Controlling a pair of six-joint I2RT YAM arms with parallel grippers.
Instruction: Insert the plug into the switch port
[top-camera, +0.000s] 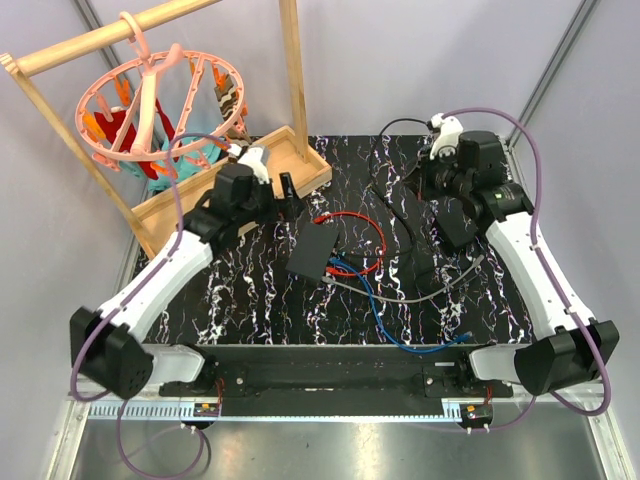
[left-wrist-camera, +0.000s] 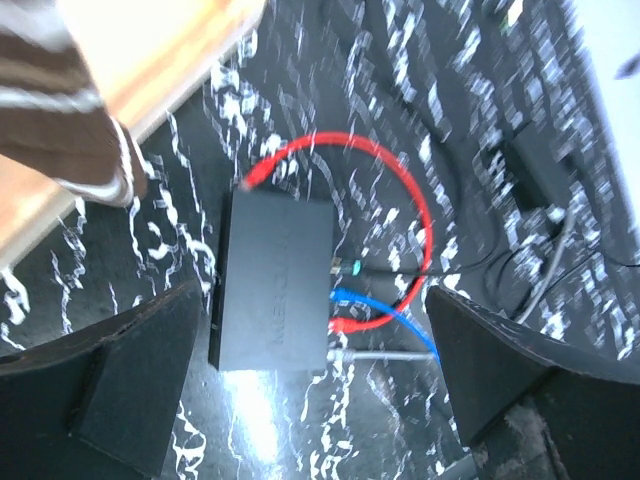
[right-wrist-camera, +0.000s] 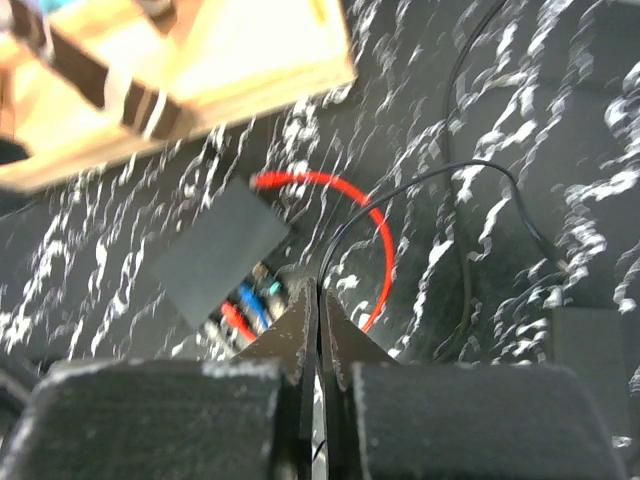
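Note:
My left gripper should grab the thin black cord (right-wrist-camera: 334, 241) so my right gripper can go get the adapter block (top-camera: 455, 230), which is far from the switch box.
The flat black switch box (top-camera: 312, 255) lies mid-table, and red, blue and grey cables sit in the ports along its right edge (left-wrist-camera: 330, 290). A teal-tipped plug (left-wrist-camera: 350, 268) on a thin black cord lies at that same edge. I cannot tell if it is seated. My left gripper (left-wrist-camera: 315, 400) is open and empty, hovering by the box's far end; in the top view it (top-camera: 284, 198) is just behind the box. My right gripper (right-wrist-camera: 320, 292) is shut on the thin black cord (right-wrist-camera: 420, 185), right of the box (right-wrist-camera: 215, 255).
A wooden tray (top-camera: 300, 165) and a rack with a pink clip hanger (top-camera: 150, 100) stand at the back left. A chunky black adapter block (right-wrist-camera: 590, 350) lies right of the cables. A red cable loop (top-camera: 365, 235) and a blue cable (top-camera: 400, 335) spread over the table.

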